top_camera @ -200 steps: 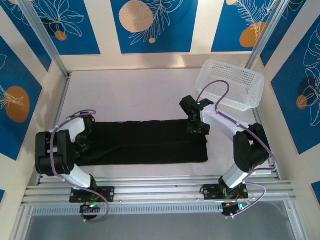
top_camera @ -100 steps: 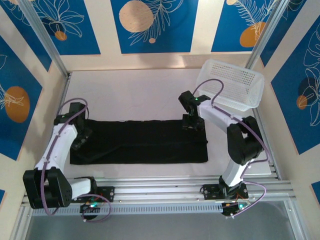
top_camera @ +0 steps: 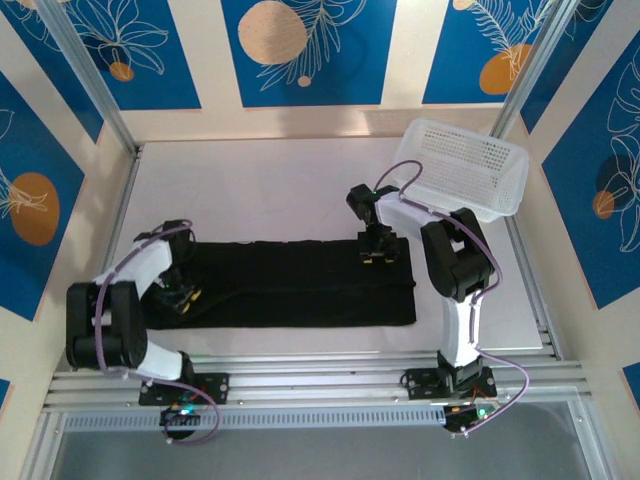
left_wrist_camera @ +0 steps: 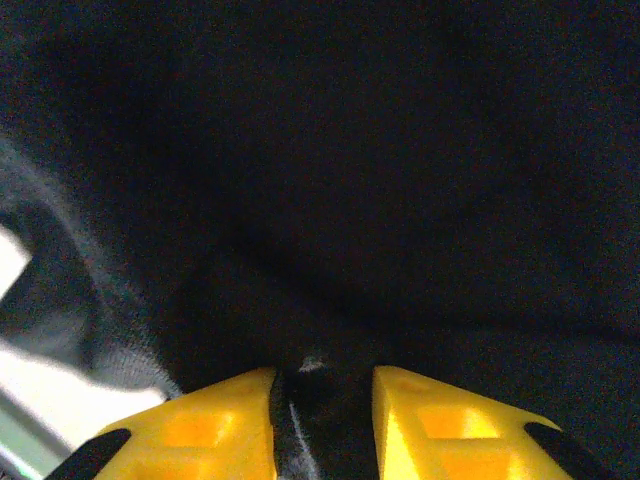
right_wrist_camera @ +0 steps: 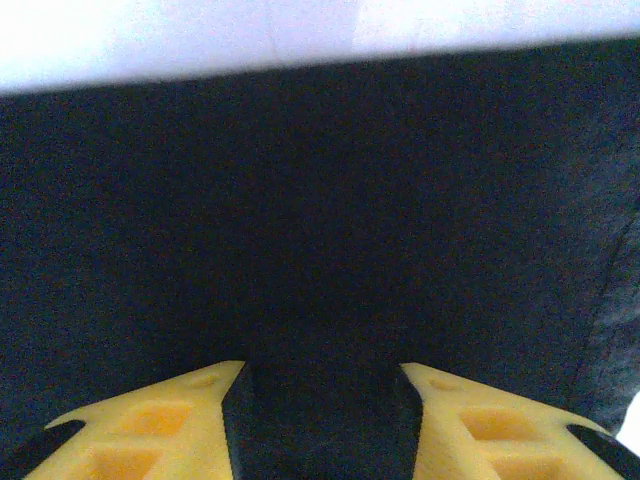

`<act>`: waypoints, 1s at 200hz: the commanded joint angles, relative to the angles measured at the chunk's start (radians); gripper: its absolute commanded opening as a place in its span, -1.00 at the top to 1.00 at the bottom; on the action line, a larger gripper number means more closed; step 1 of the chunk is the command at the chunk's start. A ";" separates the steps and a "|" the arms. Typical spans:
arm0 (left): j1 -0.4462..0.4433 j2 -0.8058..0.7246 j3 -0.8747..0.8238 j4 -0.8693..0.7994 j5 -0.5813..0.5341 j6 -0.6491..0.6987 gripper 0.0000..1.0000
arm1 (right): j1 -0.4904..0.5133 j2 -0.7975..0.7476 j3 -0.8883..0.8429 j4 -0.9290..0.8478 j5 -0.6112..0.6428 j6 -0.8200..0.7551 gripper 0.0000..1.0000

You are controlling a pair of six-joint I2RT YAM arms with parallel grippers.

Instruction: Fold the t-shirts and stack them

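Note:
The folded black t-shirt (top_camera: 295, 302) is lying lengthwise along the rail. My left gripper and my right gripper should first turn its short end (top_camera: 411, 302) to the rail and then fold it.
The black t-shirt (top_camera: 290, 285) lies on the white table (top_camera: 260, 185) folded into a long strip, plain side up. My left gripper (top_camera: 185, 297) is pressed down on its left end. In the left wrist view the yellow fingers (left_wrist_camera: 220, 420) stand close together around a raised ridge of the black t-shirt (left_wrist_camera: 380, 180), and the left gripper (left_wrist_camera: 322, 375) is shut on it. My right gripper (top_camera: 377, 256) rests on the strip's far right corner. There the right gripper (right_wrist_camera: 322, 368) has its jaws apart, with flat black t-shirt (right_wrist_camera: 320, 200) between them.
A white perforated basket (top_camera: 465, 170) stands tilted at the back right, just behind the right arm. Bare white table (right_wrist_camera: 300, 30) lies beyond the shirt's far edge. An aluminium rail (top_camera: 320, 380) runs along the near edge.
My left gripper dropped onto the shirt's left end and its jaws closed in on a fold. My right gripper slid a little left along the far edge, its jaws narrowing.

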 commanded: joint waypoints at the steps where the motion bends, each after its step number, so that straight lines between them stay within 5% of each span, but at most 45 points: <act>1: 0.020 0.130 0.097 0.077 -0.026 0.061 0.46 | 0.010 0.016 0.001 -0.084 0.019 0.044 0.11; 51: 0.020 0.399 0.359 0.150 0.031 0.167 0.47 | 0.074 0.013 -0.062 -0.119 0.016 0.125 0.09; 93: -0.003 0.635 0.716 0.136 0.099 0.270 0.43 | 0.122 -0.101 -0.194 -0.085 -0.081 0.357 0.09; 137: -0.061 0.862 1.195 0.073 0.185 0.371 0.02 | 0.203 -0.152 -0.239 -0.025 -0.271 0.526 0.09; 162: -0.085 0.834 1.340 0.028 0.111 0.374 -0.20 | 0.220 -0.216 -0.209 -0.065 -0.211 0.549 0.05; 200: -0.086 0.627 1.162 -0.002 0.091 0.221 -0.16 | 0.162 -0.290 -0.182 0.021 -0.184 0.375 0.03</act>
